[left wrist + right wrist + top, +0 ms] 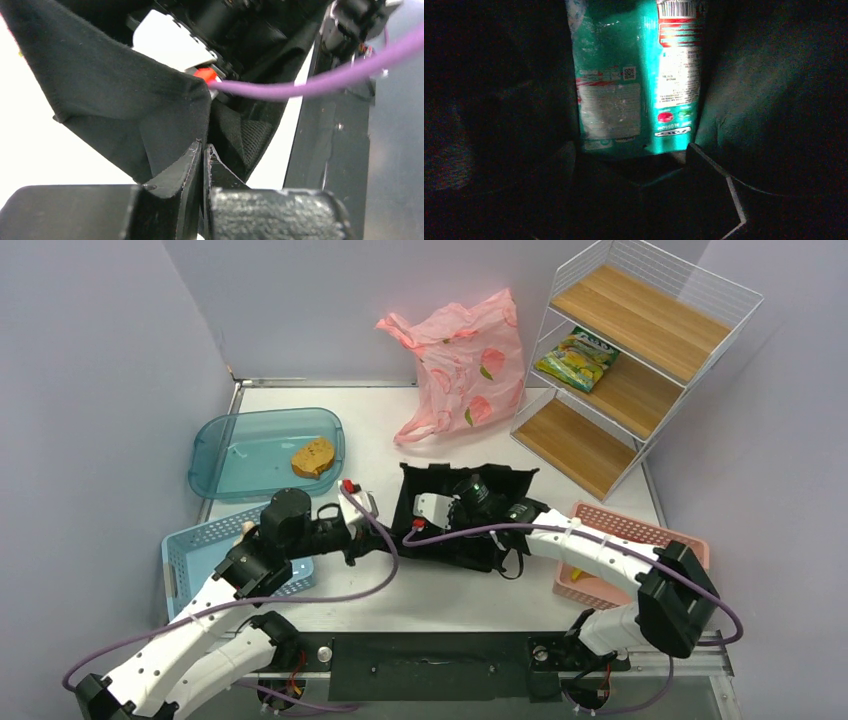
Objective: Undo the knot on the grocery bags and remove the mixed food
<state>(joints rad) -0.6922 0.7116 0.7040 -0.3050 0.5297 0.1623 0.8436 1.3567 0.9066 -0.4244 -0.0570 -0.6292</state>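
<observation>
A crease (647, 85) goes down the wrinkled foil. The teal foil snack packet (636, 120) will bunch up into a fold when I pinch its end and lift it.
The pink grocery bag (468, 365) stands crumpled at the back of the table, apart from both arms; a bunched pink handle (398, 332) sticks out at its upper left, and I cannot make out a knot. The black tote (470, 530) lies in the middle of the table. My left gripper (205, 150) is shut on the tote's left fabric edge (165, 115). My right gripper (634, 162) is open inside the dark tote, just short of a teal foil snack packet (636, 80). In the top view its fingers are hidden in the tote.
A teal tray (240, 455) holds a bread slice (312, 457). A blue basket (195, 560) stands at the left. A pink basket (640, 530) at the right holds something yellow (577, 575). A wire shelf (640, 360) holds a green snack packet (576, 360).
</observation>
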